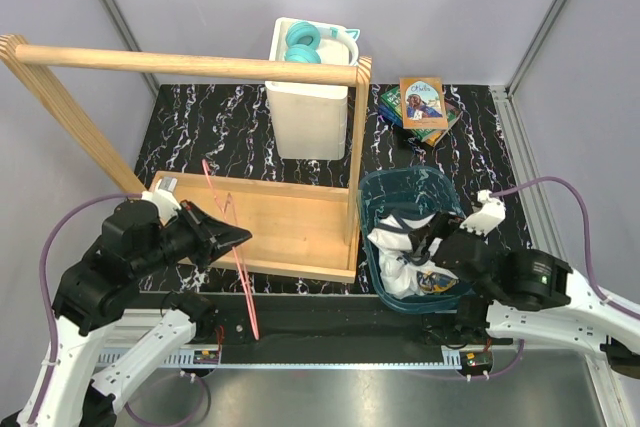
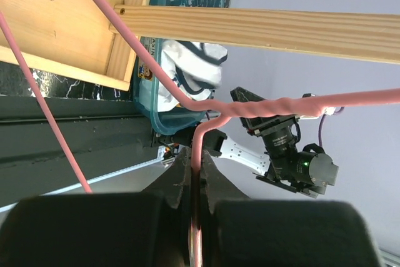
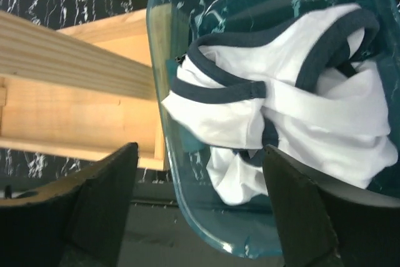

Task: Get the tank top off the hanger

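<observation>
The pink hanger's hook (image 1: 207,166) sits lower than the rack's rail, so the robot's left gripper needs to move back and raise the hook above the rail (image 1: 210,65) before hanging it up.
The white tank top (image 1: 412,250) with navy trim lies crumpled in a teal bin (image 1: 385,192) at the right; it also shows in the right wrist view (image 3: 300,110) and the left wrist view (image 2: 187,70). The bare pink hanger (image 1: 238,257) is off the shirt, held over the wooden base's front edge. My left gripper (image 1: 240,237) is shut on the hanger's shoulder, beside the twisted neck (image 2: 199,154). My right gripper (image 1: 432,242) is open and empty just above the shirt, its fingers (image 3: 106,192) astride the bin's near rim (image 3: 187,204).
A wooden rack with a thick rail (image 1: 190,62) and flat base (image 1: 290,222) stands centre-left. A white container (image 1: 310,107) holding teal headphones (image 1: 303,44) sits behind it. Books (image 1: 422,102) lie at the back right. Grey walls enclose the marbled table.
</observation>
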